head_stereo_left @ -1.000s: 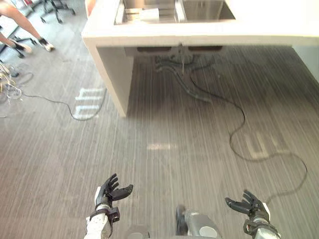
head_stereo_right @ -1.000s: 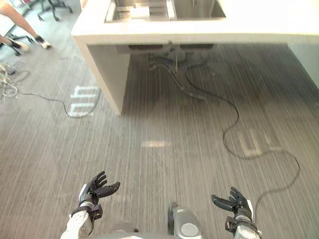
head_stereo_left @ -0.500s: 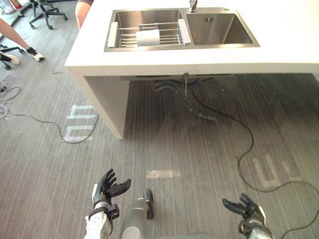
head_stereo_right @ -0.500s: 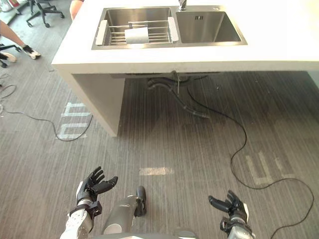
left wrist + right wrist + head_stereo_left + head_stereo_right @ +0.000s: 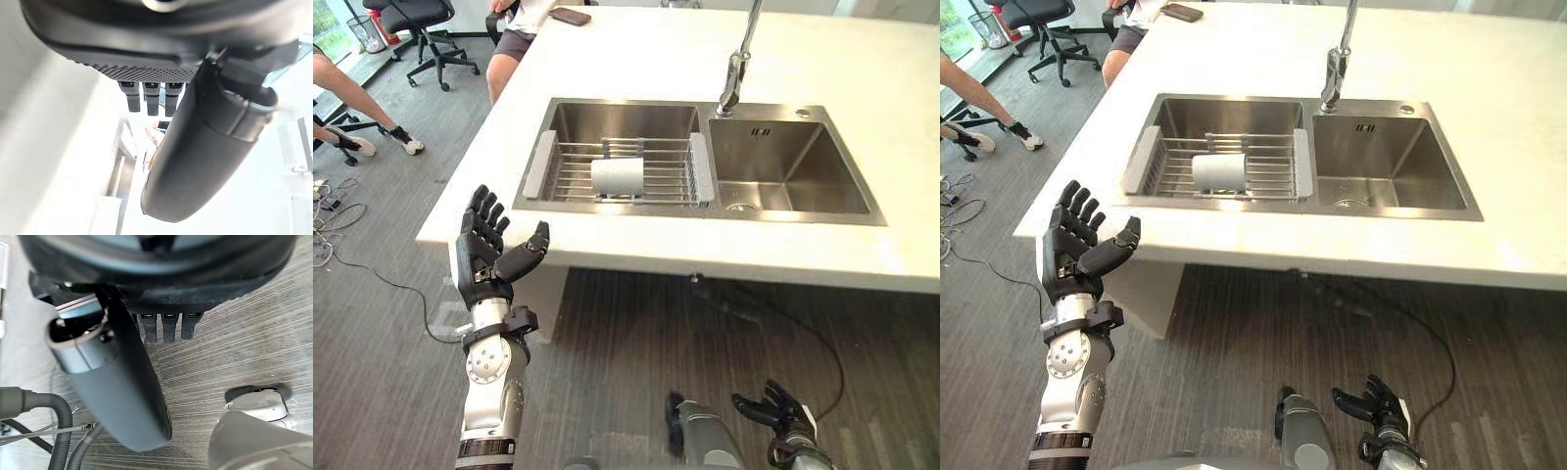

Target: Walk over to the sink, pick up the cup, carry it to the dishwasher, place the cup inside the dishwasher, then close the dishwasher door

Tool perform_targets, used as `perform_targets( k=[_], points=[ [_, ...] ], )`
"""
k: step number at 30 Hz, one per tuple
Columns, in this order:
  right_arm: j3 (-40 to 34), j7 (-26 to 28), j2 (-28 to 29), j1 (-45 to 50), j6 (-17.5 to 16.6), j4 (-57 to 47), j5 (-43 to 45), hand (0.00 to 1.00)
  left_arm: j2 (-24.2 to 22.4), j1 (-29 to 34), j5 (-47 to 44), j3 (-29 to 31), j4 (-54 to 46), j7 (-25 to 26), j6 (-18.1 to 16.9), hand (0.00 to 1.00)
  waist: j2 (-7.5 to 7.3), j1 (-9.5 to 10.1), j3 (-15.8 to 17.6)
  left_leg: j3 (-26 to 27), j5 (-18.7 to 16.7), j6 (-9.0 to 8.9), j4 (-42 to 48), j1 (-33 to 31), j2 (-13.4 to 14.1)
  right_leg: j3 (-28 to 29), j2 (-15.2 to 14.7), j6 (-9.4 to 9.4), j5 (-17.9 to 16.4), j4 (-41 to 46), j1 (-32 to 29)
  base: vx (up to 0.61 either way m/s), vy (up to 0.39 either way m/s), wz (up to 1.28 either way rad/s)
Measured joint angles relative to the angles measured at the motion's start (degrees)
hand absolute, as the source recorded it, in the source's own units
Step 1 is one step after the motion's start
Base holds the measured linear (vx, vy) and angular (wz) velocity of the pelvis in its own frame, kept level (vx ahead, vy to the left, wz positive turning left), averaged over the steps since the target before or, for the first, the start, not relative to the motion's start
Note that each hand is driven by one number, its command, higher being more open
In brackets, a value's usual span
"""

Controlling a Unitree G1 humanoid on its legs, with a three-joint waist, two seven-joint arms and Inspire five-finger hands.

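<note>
The white cup (image 5: 618, 176) lies across the wire rack's bars (image 5: 668, 178), so the cup will come free and leave the rack in place when I lift it.
A white cup (image 5: 618, 175) lies on its side on a wire rack (image 5: 570, 172) in the left basin of a steel double sink (image 5: 773, 176), also seen as the cup (image 5: 1219, 171). My left hand (image 5: 489, 257) is raised in front of the counter's near left corner, open with fingers spread, well short of the cup. My right hand (image 5: 775, 412) hangs low over the floor at the lower right, open and holding nothing. The left hand (image 5: 205, 142) and the right hand (image 5: 117, 382) show straight fingers in their wrist views.
The sink sits in a white counter (image 5: 901, 117) with a tall tap (image 5: 736, 69) between the basins. A dark phone (image 5: 570, 16) lies at the counter's far edge. A person's legs (image 5: 352, 98) and an office chair (image 5: 416, 24) stand at the far left. Hoses (image 5: 63, 431) run under the counter.
The camera has come closer and tilted up, so the sink now shows in the middle of the view. My left arm has risen from low by the floor to counter height.
</note>
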Motion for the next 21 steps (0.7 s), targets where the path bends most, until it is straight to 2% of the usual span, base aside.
perform_targets(
  k=[1, 2, 4, 6, 8, 9, 10, 11, 14, 18, 20, 21],
  points=[
    [0.28, 0.34, 0.32, 1.20, -0.03, -0.71, 0.04, 0.90, -1.74, 0.10, -0.02, 0.00, -2.48, 0.73, -0.01, 0.90, -0.01, 0.44, 0.13, 0.50, 3.54, 0.15, 12.96, -4.62, 2.88, -0.66, 1.29, -0.51, -0.36, -3.91, 5.38, 0.60, -0.293, 0.23],
    [1.20, 0.07, 0.49, 2.33, -0.07, -2.00, 0.05, 0.90, -1.66, 0.21, -0.01, -0.21, -4.87, 1.40, -0.14, 0.90, -0.05, 1.03, 0.22, 2.12, 3.04, 0.21, 22.40, -8.12, 5.46, -0.97, 2.33, -0.61, -0.40, -7.85, 10.92, 0.56, -0.253, 0.08],
    [1.36, 0.03, 0.15, 3.85, -0.39, -4.53, 0.10, 0.90, -1.05, 0.14, -0.01, -0.05, -7.76, 1.82, -0.82, 0.90, -0.17, 1.30, -0.05, 4.66, 1.41, 0.03, 26.60, -11.82, 7.27, -1.08, 2.46, -0.63, -0.40, -11.28, 15.42, 0.38, -0.127, -0.06],
    [1.21, 0.15, -0.83, 4.21, -1.27, -6.30, 0.17, 0.90, 0.09, -0.14, 0.04, 0.33, -11.54, 1.71, -2.56, 0.90, 0.17, 2.02, -0.39, 7.19, -0.90, 0.18, 21.97, -16.15, 8.18, -0.74, 1.98, -0.62, -0.40, -14.51, 18.94, 0.35, -0.021, -0.14],
    [1.12, 0.33, -1.51, 4.24, -1.29, -6.52, 0.26, 0.90, 2.06, -1.61, 0.93, 1.27, -12.16, 1.32, -3.64, 0.90, 0.43, 2.07, -0.54, 7.59, -0.55, 0.17, 9.44, -17.26, 6.95, -0.59, 1.21, -0.29, -0.58, -15.12, 20.87, 0.28, 0.112, -0.14],
    [1.14, 0.46, -1.85, 4.76, -1.37, -6.80, 0.28, 0.90, 3.59, -2.26, 1.08, 1.33, -12.05, 1.38, -3.92, 0.90, 0.85, 2.29, -1.17, 7.25, 7.27, 2.15, -1.40, -16.30, 5.24, 0.46, 1.03, 1.50, -1.68, -14.71, 21.13, 0.24, 0.148, -0.17],
    [1.11, 0.56, -2.35, 5.07, -1.46, -6.92, 0.28, 0.90, 4.22, -2.47, 1.15, 1.32, -12.05, 1.34, -3.99, 0.90, 1.72, 2.35, -1.64, 6.69, 12.77, 1.76, -5.35, -16.49, 5.04, 1.03, 1.55, 2.55, -2.65, -14.57, 21.07, 0.23, 0.158, -0.17],
    [1.09, 0.60, -1.75, 4.71, -1.32, -5.51, 0.28, 0.90, 6.67, -2.83, 1.62, 1.40, -10.78, 0.95, -4.08, 0.90, 1.16, 2.07, -2.32, 6.65, 9.97, 0.20, -7.41, -14.62, 4.24, 1.64, 1.11, 3.54, -4.42, -14.27, 21.06, 0.19, 0.127, -0.04],
    [1.14, 1.64, 0.46, 5.32, -1.22, -4.20, 0.23, 0.90, 13.27, -3.19, 3.50, 1.33, -5.57, -1.03, -1.67, 0.90, -1.74, 2.04, -2.33, 8.17, 10.24, 0.35, -12.13, -11.78, 1.76, 3.73, -0.95, 3.73, -4.59, -13.80, 20.82, 0.14, 0.110, -0.05],
    [1.26, 2.76, 0.78, 5.92, -1.23, -3.83, 0.08, 0.90, 18.53, -3.19, 6.10, 0.60, -2.74, -3.35, 0.30, 0.90, -2.99, 1.92, -3.08, 10.45, 10.52, 0.49, -14.93, -9.47, 0.78, 6.51, -1.77, 3.75, -4.57, -14.41, 20.89, 0.07, 0.049, -0.22],
    [1.24, 3.30, 0.69, 5.93, -1.24, -2.69, -0.01, 0.90, 25.00, -3.86, 9.09, -1.92, -2.13, -5.94, 0.37, 0.90, -3.59, 1.72, -3.63, 11.47, 12.17, 0.20, -18.21, -8.51, 0.38, 7.97, -1.76, 3.92, -4.47, -14.98, 19.95, 0.01, -0.022, -0.20],
    [1.24, 3.52, 0.63, 5.94, -1.24, -2.39, -0.02, 0.90, 26.43, -4.35, 9.75, -2.82, -2.03, -6.68, 0.37, 0.90, -3.66, 1.75, -3.67, 11.77, 12.69, 0.14, -19.18, -8.29, 0.31, 8.21, -1.72, 3.98, -4.44, -15.02, 19.63, -0.01, -0.033, -0.16]
  ],
)
